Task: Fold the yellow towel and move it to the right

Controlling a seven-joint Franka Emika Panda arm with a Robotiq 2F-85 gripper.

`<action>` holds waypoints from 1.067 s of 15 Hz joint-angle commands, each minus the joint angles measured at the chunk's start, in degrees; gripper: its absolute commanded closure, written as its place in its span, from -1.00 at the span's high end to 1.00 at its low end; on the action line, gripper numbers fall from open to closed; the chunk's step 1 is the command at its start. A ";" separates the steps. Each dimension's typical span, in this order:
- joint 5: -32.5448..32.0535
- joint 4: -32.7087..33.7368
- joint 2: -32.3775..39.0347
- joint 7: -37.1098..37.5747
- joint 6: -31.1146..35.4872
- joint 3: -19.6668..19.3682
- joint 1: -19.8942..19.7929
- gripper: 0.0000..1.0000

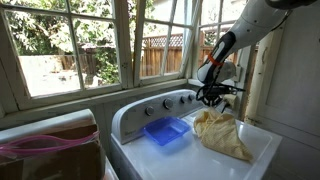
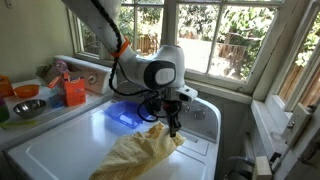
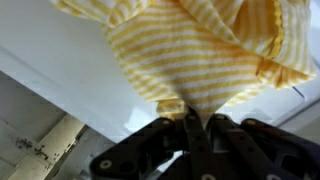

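Observation:
My gripper is holding the yellow towel, which trails unfolded from its corner in my gripper. I should raise that corner and bring it back over the towel's lying part to fold the towel.
The yellow towel lies rumpled on the white washer top, to the side of the blue tray. In an exterior view the towel hangs in a long bunch from my gripper, which holds one corner lifted. My gripper is above the towel's far edge. In the wrist view the fingers are shut together on a pinched fold of the yellow striped cloth, with the white machine top behind.
The blue tray sits near the washer's control panel. An orange container and bowls stand on a counter. Windows run behind. A cardboard box with a pink bag stands beside the washer.

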 commanded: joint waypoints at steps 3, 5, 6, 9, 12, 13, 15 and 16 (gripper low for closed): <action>-10.96 -6.83 -2.73 10.94 20.81 -8.52 6.99 -0.96; -13.28 -10.63 -2.89 14.68 29.61 -13.08 10.49 -0.96; -15.86 -12.40 -3.07 17.43 33.19 -15.73 12.32 -0.96; -16.91 -18.57 -4.48 19.62 40.27 -23.71 18.29 -0.96; -16.96 -25.23 -10.18 16.69 41.68 -23.05 18.54 -0.96; -17.56 -27.35 -12.79 15.39 41.03 -19.96 16.29 -0.96; -18.19 -31.75 -18.54 13.03 37.93 -9.96 9.44 -0.96; -17.70 -33.58 -19.98 12.41 37.23 -6.52 7.56 -0.96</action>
